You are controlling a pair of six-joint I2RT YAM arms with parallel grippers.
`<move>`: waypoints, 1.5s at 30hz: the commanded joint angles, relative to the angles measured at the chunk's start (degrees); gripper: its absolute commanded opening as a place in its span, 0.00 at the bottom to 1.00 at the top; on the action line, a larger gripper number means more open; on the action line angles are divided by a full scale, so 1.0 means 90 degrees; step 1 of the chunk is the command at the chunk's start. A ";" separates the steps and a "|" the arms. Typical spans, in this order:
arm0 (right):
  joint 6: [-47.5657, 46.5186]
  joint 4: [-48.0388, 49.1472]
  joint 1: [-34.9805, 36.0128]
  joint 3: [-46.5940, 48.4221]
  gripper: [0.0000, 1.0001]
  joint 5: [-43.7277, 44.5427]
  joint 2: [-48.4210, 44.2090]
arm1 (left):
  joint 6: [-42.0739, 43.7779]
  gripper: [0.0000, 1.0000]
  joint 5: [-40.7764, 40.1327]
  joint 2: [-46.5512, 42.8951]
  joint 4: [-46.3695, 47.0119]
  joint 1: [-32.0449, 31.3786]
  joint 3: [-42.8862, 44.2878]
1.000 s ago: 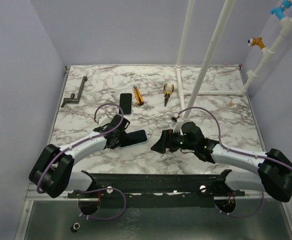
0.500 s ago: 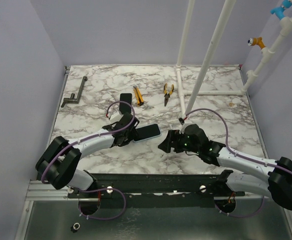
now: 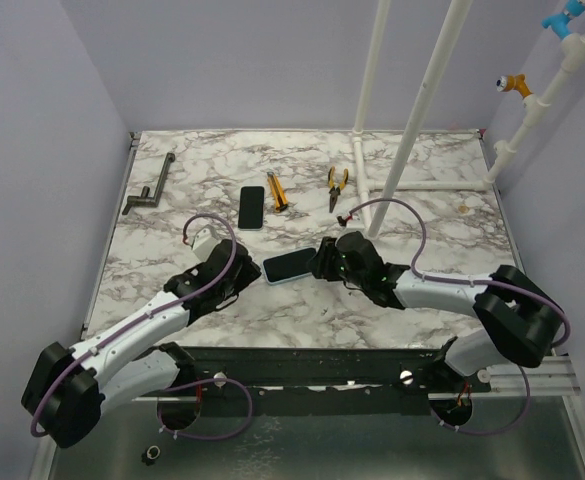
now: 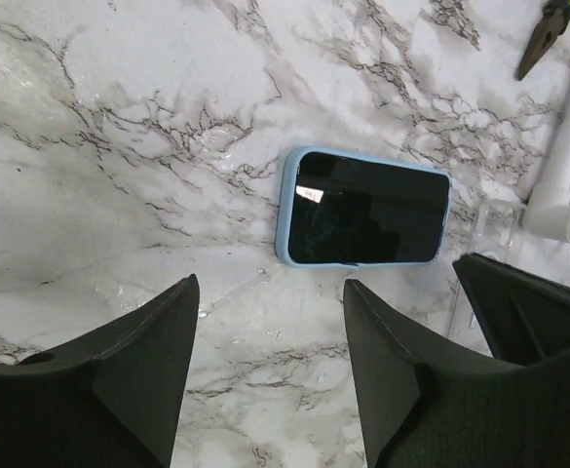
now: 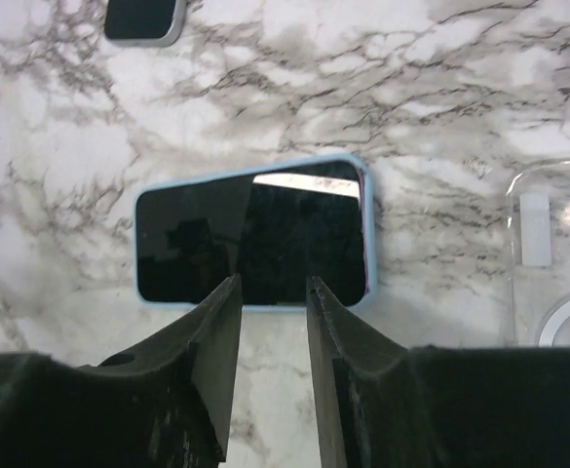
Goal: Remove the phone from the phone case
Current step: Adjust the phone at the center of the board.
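My right gripper's fingers are at the phone case, which lies with its long edge [image 5: 274,308] across them. I should turn it lengthwise and open the fingers around its short end [image 5: 369,232].
The phone [image 3: 290,266], still in its light blue phone case [image 4: 286,210], lies flat and screen-up on the marble table, free of both grippers. My left gripper [image 3: 242,282] stands open to the left of it, apart, with only bare marble between its fingers [image 4: 392,361]. At the phone's right end is my right gripper [image 3: 323,262]. Its jaws are narrowed to a small gap with nothing in it. In the right wrist view, the fingertips [image 5: 228,288] of the right gripper [image 5: 271,289] reach the near long edge of the phone [image 5: 255,234].
A second black phone [image 3: 251,206] lies further back, with a box cutter [image 3: 277,190] and pliers [image 3: 338,187] beyond. A clear empty case [image 5: 557,253] lies just right of the blue-cased phone. White pipes [image 3: 412,130] rise at the back right; a dark crank handle [image 3: 147,192] lies far left.
My left gripper has let go of the cased phone and drawn back to the left. The phone now rests on the table. My right gripper moved left to it and its jaws narrowed.
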 commanded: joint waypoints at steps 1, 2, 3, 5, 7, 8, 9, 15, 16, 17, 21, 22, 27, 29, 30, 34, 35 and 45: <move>-0.0167 0.0720 0.0047 0.0350 0.34 0.1249 0.0654 | 0.0009 0.61 -0.0140 -0.0648 -0.0246 -0.0002 -0.0258; -0.0195 0.0734 0.0047 0.0453 0.32 0.1364 0.0800 | 0.0013 0.59 -0.0110 -0.0707 -0.0272 0.0002 -0.0300; -0.0245 0.0721 0.0047 0.0544 0.31 0.1465 0.0923 | 0.0019 0.58 -0.0066 -0.0747 -0.0289 -0.0004 -0.0334; -0.0337 0.0728 0.0047 0.0753 0.29 0.1547 0.1144 | -0.0008 0.57 0.0021 -0.0798 -0.0300 0.0002 -0.0423; -0.0387 0.0728 0.0039 0.0933 0.29 0.1551 0.1322 | -0.0065 0.56 0.0086 -0.0860 -0.0293 0.0002 -0.0528; -0.0454 0.0710 0.0037 0.1045 0.29 0.1550 0.1415 | -0.0108 0.56 0.0107 -0.0891 -0.0299 -0.0002 -0.0587; -0.0503 0.0677 0.0032 0.1169 0.29 0.1528 0.1523 | -0.0158 0.56 0.0118 -0.0932 -0.0290 0.0001 -0.0667; -0.0820 0.0144 -0.0100 0.2000 0.28 0.1061 0.2346 | -0.0259 0.54 0.0286 -0.1148 -0.0117 0.0001 -0.1131; -0.0913 0.0085 -0.0100 0.2059 0.27 0.1018 0.2444 | -0.0271 0.54 0.0323 -0.1195 -0.0084 -0.0002 -0.1191; -0.0950 -0.0030 -0.0109 0.2121 0.27 0.0980 0.2529 | -0.0275 0.54 0.0384 -0.1225 -0.0020 0.0002 -0.1252; -0.0969 -0.0256 -0.0137 0.2178 0.27 0.0735 0.2683 | -0.0280 0.53 0.0518 -0.1295 0.0202 0.0000 -0.1432; -0.0972 -0.0304 -0.0139 0.2218 0.27 0.0623 0.2717 | -0.0279 0.53 0.0519 -0.1277 0.0260 0.0003 -0.1460; -0.0779 -0.0825 -0.0139 0.2237 0.27 0.0337 0.2756 | -0.0287 0.53 0.0604 -0.0999 0.0519 0.0003 -0.1470; -0.0656 -0.0930 -0.0139 0.2053 0.28 0.0294 0.2630 | -0.0271 0.53 0.0651 -0.0855 0.0631 -0.0004 -0.1450; -0.0572 -0.1009 -0.0139 0.1960 0.28 0.0267 0.2540 | -0.0243 0.53 0.0673 -0.0785 0.0698 0.0003 -0.1446; -0.0173 -0.1192 -0.0119 0.1397 0.28 0.0102 0.2037 | -0.0147 0.53 0.0797 -0.0414 0.1077 0.0002 -0.1412; -0.0094 -0.1221 -0.0087 0.1269 0.28 0.0074 0.1909 | -0.0116 0.53 0.0832 -0.0277 0.1184 0.0002 -0.1390; 0.0527 -0.1708 0.0396 0.0440 0.31 0.0155 0.0724 | 0.0245 0.53 0.1110 0.0980 0.1816 0.0000 -0.0865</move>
